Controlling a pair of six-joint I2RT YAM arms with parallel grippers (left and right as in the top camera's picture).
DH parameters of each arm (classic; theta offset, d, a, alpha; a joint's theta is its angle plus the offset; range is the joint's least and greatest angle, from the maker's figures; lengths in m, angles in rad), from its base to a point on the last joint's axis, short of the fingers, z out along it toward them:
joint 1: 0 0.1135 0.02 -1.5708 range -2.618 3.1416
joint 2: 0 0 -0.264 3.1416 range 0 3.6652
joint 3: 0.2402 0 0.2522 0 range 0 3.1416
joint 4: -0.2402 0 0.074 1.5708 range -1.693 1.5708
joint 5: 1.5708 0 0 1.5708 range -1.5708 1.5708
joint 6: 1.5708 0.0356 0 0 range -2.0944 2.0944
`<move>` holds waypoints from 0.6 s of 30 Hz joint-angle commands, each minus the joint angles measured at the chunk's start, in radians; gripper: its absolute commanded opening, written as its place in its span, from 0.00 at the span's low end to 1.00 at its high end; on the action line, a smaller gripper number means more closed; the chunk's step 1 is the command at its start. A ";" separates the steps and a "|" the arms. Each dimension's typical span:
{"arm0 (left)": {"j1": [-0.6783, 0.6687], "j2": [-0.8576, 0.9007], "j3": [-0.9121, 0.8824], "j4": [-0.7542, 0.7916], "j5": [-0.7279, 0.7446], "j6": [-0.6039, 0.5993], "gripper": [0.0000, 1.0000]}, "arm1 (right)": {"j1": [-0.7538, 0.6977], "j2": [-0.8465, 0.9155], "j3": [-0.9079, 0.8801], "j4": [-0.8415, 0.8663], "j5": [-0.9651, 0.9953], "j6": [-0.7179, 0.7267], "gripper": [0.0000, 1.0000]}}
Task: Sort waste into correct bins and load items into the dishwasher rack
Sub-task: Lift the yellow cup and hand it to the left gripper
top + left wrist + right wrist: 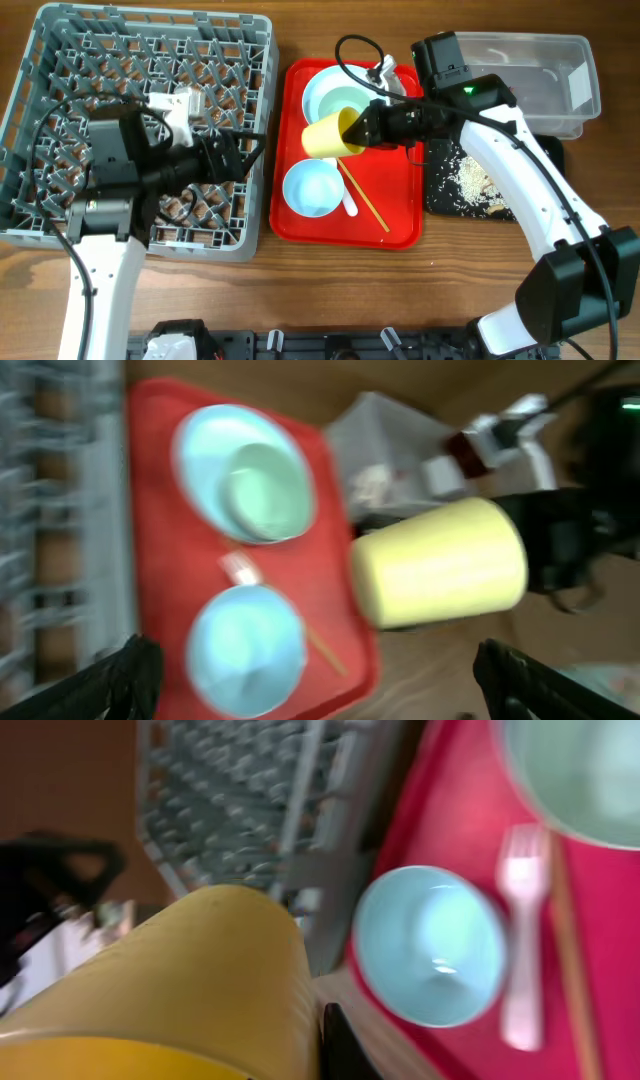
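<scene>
The yellow cup is in my right gripper over the tray, and the grey rack (222,85) is beyond my left gripper, so my left gripper should grab the cup's loose end (314,139).
My right gripper (358,128) is shut on the yellow cup (325,135), held on its side above the red serving tray (400,225); the cup fills the lower left of the right wrist view (190,980). The tray holds a pale blue plate (312,85) with a pale green bowl (340,100) in it, a blue bowl (313,188), a white fork (349,205) and chopsticks (368,203). My left gripper (240,155) is open and empty at the right edge of the grey rack (60,60); its view shows the cup (440,560) and both bowls. I do not see the red wrapper.
A black tray (440,195) with rice-like crumbs (470,180) lies right of the red tray. A clear tub (540,70) stands behind it. Cables cross the rack and the tray.
</scene>
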 commanded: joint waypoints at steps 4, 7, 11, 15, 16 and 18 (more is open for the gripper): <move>-0.001 0.051 0.017 0.121 0.365 0.010 1.00 | 0.023 -0.002 0.008 0.014 -0.345 -0.026 0.04; -0.002 0.053 0.017 0.202 0.470 0.010 1.00 | 0.023 -0.002 0.008 0.087 -0.522 0.006 0.04; -0.032 0.053 0.017 0.246 0.526 0.010 1.00 | 0.023 -0.002 0.008 0.179 -0.547 0.111 0.04; -0.080 0.053 0.017 0.270 0.526 0.010 1.00 | 0.023 -0.002 0.008 0.254 -0.603 0.162 0.04; -0.089 0.053 0.017 0.280 0.526 0.010 0.99 | 0.023 -0.002 0.008 0.254 -0.602 0.164 0.04; -0.102 0.053 0.017 0.305 0.526 0.010 0.96 | 0.023 -0.002 0.008 0.254 -0.602 0.164 0.04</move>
